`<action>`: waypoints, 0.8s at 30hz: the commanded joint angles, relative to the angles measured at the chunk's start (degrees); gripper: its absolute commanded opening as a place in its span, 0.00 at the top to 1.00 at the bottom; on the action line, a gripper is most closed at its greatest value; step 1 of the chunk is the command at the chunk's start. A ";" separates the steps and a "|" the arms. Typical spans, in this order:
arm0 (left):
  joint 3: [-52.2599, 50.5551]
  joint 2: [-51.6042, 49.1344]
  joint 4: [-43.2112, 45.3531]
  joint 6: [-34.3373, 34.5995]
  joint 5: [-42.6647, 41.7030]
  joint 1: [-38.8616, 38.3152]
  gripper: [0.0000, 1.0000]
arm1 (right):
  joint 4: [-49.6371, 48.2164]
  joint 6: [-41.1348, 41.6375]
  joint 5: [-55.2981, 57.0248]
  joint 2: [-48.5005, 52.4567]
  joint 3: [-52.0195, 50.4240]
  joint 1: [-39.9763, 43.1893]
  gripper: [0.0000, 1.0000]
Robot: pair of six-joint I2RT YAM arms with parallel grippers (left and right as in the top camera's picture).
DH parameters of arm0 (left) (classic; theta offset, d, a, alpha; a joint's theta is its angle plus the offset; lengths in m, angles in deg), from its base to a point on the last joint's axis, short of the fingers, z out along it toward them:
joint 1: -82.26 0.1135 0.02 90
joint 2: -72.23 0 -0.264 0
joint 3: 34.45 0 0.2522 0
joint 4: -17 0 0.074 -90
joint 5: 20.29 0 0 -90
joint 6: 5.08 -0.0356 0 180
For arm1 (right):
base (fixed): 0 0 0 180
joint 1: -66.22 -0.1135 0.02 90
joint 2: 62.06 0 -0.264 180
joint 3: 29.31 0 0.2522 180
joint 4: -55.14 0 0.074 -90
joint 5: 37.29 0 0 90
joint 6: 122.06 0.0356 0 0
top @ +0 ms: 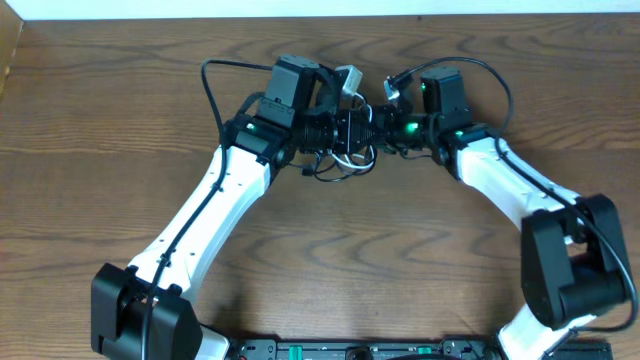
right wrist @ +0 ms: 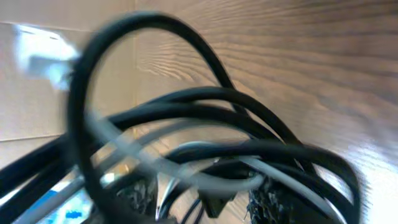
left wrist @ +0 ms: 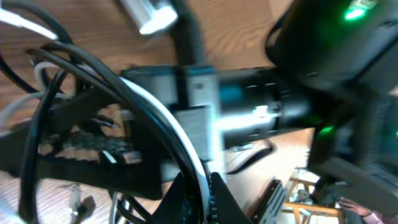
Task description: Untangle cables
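My grippers are crowded close around the knot (top: 352, 162). My left gripper should move back with the white cable (left wrist: 164, 112) and hold it while my right gripper works on the loops.
The cables form a knot between the two arms at the far middle of the table. The white cable (top: 347, 160) loops toward me, and the left arm's white wrist camera (top: 350, 78) sticks up behind. My left gripper (top: 352, 128) points right into the knot. In the left wrist view it (left wrist: 204, 198) is shut on the white cable (left wrist: 180, 134), with a black cable (left wrist: 106, 68) running beside it. My right gripper (top: 385, 122) faces it from the right. In the right wrist view its fingers (right wrist: 140, 193) stand apart around blurred loops of black cable (right wrist: 205, 93) and white cable (right wrist: 217, 180); the right gripper (right wrist: 205, 199) is open.
Bare wooden table (top: 420, 250) lies between the arms and the front edge. Thick black wires (top: 210, 85) arch off each arm's wrist. The right arm's dark wrist body (left wrist: 249, 106) fills the middle of the left wrist view. A pale strip (top: 300, 8) runs beyond the far edge.
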 commanded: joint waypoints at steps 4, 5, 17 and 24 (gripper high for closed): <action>0.79 0.44 6.88 2.05 -13.00 0.39 0.92 | 1.40 3.06 4.61 5.25 0.20 -0.94 0.68; 0.79 0.59 8.17 2.62 -14.47 1.20 0.93 | 2.40 2.60 5.01 5.44 0.20 -0.63 0.69; 0.81 10.56 11.74 5.84 -17.38 19.02 0.93 | 20.61 -10.75 9.57 5.62 0.20 10.21 0.59; 0.79 12.50 11.13 5.84 -21.20 21.16 0.93 | 28.15 -16.44 15.63 5.62 0.20 11.98 0.56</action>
